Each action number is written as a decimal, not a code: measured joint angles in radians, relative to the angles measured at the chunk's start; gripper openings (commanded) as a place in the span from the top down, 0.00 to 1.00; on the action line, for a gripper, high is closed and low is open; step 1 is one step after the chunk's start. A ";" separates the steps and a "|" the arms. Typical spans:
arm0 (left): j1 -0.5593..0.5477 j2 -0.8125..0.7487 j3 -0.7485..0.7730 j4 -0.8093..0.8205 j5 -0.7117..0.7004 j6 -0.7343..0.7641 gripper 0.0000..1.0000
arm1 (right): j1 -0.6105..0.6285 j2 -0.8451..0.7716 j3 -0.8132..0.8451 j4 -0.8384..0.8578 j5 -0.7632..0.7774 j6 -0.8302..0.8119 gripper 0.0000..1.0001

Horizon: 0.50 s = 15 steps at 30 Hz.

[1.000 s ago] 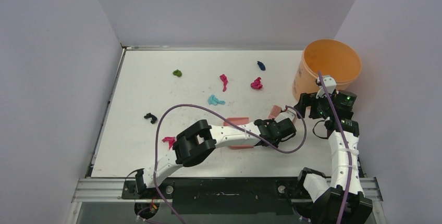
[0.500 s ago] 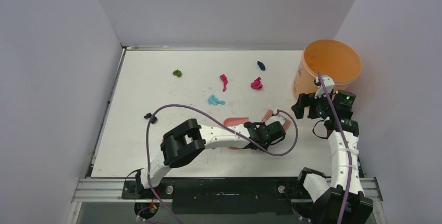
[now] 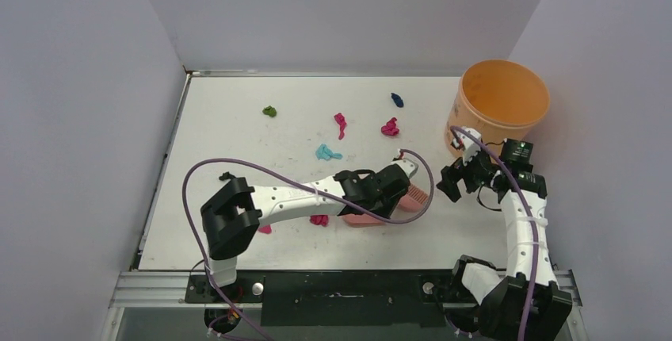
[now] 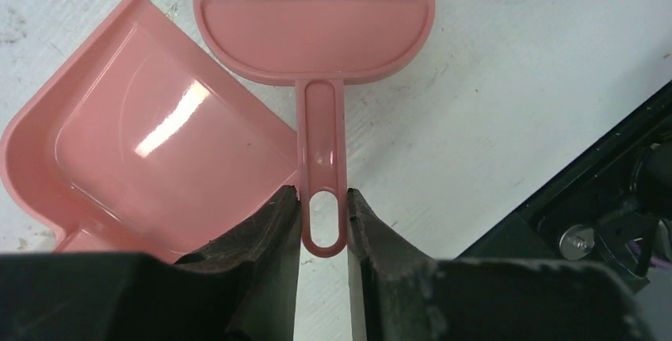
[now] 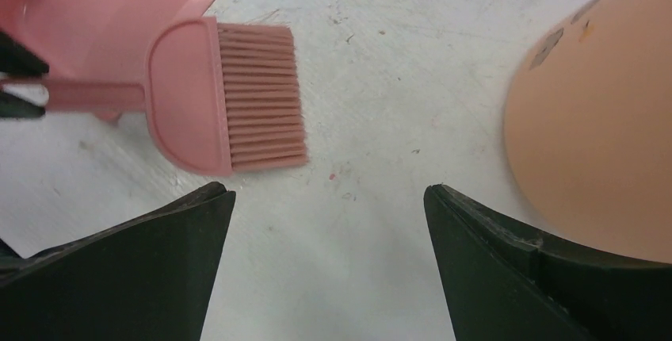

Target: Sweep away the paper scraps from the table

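The brush head [image 3: 411,199] is free and my left gripper is on the brush handle's looped end [image 4: 324,218], so my right gripper should keep going toward the brush head and close there.
My left gripper [image 4: 322,216] is shut on the looped end of the pink hand brush's handle [image 4: 321,159]; the brush head [image 3: 417,196] is held above the table [image 3: 238,143] with its bristles pointing right. The pink dustpan [image 4: 150,151] lies just to its left, partly under my left arm. My right gripper [image 5: 329,198] hangs open over bare table, between the bristles [image 5: 261,95] and the bucket, holding nothing. Paper scraps lie scattered: green [image 3: 269,111], magenta [image 3: 341,124], magenta [image 3: 390,127], dark blue [image 3: 397,100], cyan [image 3: 326,152], and magenta ones [image 3: 319,220] by my left forearm.
An orange bucket [image 3: 501,103] stands at the back right corner, close to my right wrist. A small dark scrap [image 3: 226,175] lies near the table's left edge. Grey walls enclose the table on three sides. A purple cable loops over my left arm.
My left arm's elbow swung left, and its jaws lifted the brush by its handle. The brush shifted nearer the front. My right gripper came down and leftward, toward the brush.
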 measured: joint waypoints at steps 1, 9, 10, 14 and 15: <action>0.006 -0.015 -0.016 0.003 0.013 -0.003 1.00 | 0.000 -0.015 0.010 -0.043 -0.010 -0.077 0.08; 0.064 -0.063 -0.127 0.057 0.115 -0.036 1.00 | 0.000 -0.230 -0.013 -0.371 -0.054 -0.729 0.11; 0.069 -0.063 -0.133 0.062 0.123 -0.040 1.00 | 0.000 -0.251 -0.032 -0.395 -0.057 -0.790 0.12; 0.085 -0.064 -0.147 0.098 0.156 -0.056 1.00 | 0.000 -0.285 -0.132 -0.473 -0.069 -1.037 0.11; 0.090 -0.065 -0.149 0.106 0.164 -0.063 1.00 | 0.000 -0.291 -0.154 -0.487 -0.070 -1.085 0.10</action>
